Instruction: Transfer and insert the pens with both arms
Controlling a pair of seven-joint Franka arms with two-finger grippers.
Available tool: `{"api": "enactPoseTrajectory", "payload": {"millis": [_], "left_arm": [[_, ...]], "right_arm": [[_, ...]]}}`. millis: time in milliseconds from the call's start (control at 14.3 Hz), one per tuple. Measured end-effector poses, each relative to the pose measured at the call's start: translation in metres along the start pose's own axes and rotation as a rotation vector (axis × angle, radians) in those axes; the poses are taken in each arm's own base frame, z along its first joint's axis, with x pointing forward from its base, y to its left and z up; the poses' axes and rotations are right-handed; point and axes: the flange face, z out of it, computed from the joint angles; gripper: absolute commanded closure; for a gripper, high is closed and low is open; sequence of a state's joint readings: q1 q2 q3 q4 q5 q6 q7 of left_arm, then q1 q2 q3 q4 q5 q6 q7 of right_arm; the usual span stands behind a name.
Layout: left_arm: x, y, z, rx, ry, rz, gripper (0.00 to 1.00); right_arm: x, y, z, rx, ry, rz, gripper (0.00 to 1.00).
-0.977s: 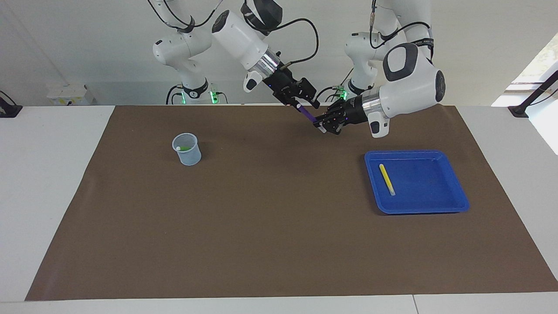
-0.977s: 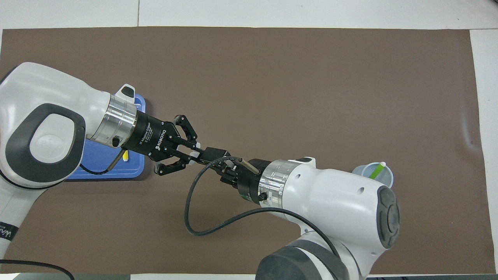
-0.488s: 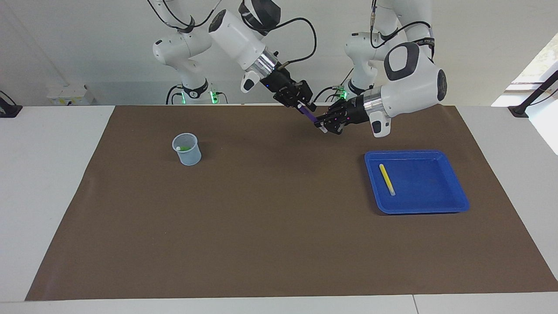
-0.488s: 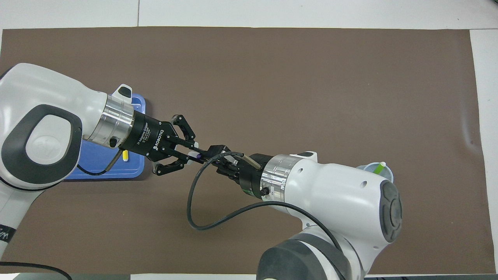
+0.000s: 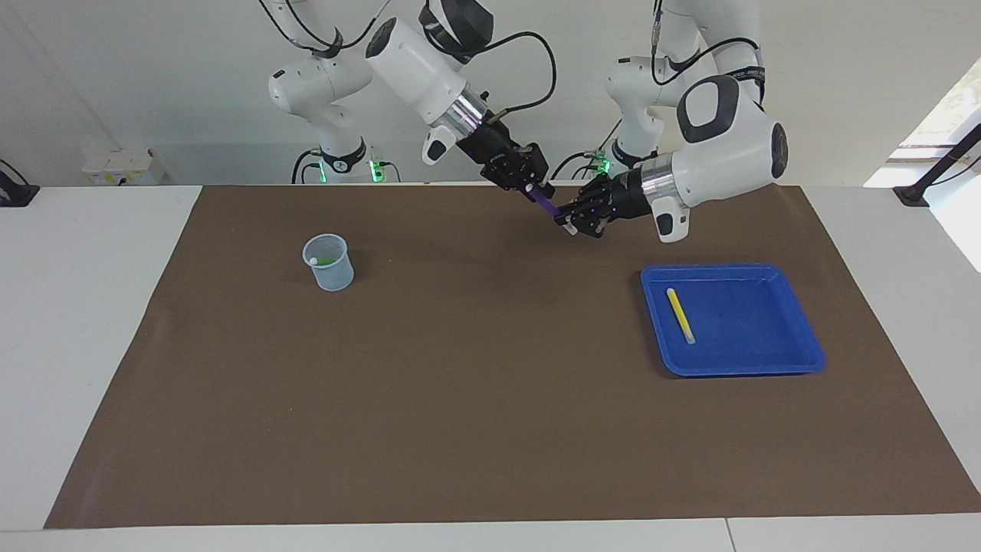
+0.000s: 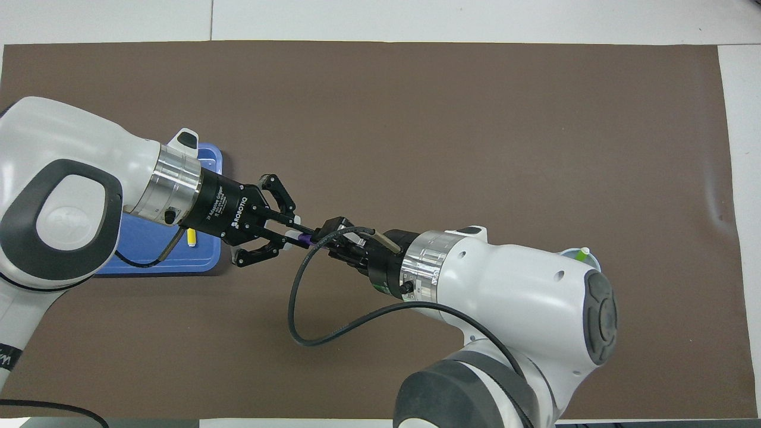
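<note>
My left gripper should open and move back toward the yellow pen (image 5: 680, 316) before my right gripper reaches the cup, because both grippers are holding the purple pen (image 5: 543, 201).
The purple pen (image 5: 546, 204) hangs slanted in the air over the mat near the robots' edge. My left gripper (image 5: 565, 224) is shut on its lower whitish end. My right gripper (image 5: 533, 186) has its fingers closed on the upper end. In the overhead view the purple pen (image 6: 304, 239) shows only as a short stretch between the left gripper (image 6: 294, 235) and the right gripper (image 6: 333, 232). The yellow pen (image 5: 680, 315) lies in the blue tray (image 5: 766, 362). The green pen (image 5: 326, 261) stands in the clear cup (image 5: 331, 277).
A brown mat (image 5: 490, 399) covers the table. The cup stands toward the right arm's end, the tray toward the left arm's end. In the overhead view the right arm hides most of the cup and the left arm hides much of the tray (image 6: 178, 264).
The right gripper's fingers have come together on the purple pen's upper end. The right gripper has drifted slightly away from the robots. The left gripper has kept its hold.
</note>
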State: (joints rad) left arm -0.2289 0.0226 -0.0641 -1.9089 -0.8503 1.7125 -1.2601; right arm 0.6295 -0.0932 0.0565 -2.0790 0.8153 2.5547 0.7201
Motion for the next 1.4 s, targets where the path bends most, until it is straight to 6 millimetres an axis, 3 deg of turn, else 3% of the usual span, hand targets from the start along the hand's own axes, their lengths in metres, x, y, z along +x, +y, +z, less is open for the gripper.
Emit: {"api": "enactPoseTrajectory", "payload": {"millis": [279,349,628,767,907,1116,1395], "left_arm": [[0.001,0.0,-0.002,-0.005,0.0,-0.002,1.0],[0.001,0.0,-0.002,-0.005,0.0,-0.002,0.01],[-0.003,0.0,-0.001,-0.013,0.005,0.005,0.0],[-0.006,0.0,-0.005,-0.028,0.008,0.011,0.0],[-0.006,0.0,-0.011,-0.047,0.014,0.014,0.0],[0.005,0.002,-0.021,-0.079,0.077,0.068,0.0],[0.04,-0.003,-0.046,-0.062,0.201,0.233,0.0]], "right_arm": [[0.001,0.001,0.001,-0.002,0.0,0.0,1.0],[0.001,0.001,0.001,-0.002,0.0,0.0,1.0],[0.003,-0.001,-0.002,-0.005,-0.004,-0.003,1.0],[0.019,0.005,-0.012,-0.064,-0.042,-0.063,1.0],[0.058,0.023,-0.045,-0.166,-0.113,-0.215,1.0],[0.119,0.066,-0.103,-0.33,-0.19,-0.487,1.0],[0.148,0.095,-0.142,-0.634,-0.276,-0.849,1.0]]}}
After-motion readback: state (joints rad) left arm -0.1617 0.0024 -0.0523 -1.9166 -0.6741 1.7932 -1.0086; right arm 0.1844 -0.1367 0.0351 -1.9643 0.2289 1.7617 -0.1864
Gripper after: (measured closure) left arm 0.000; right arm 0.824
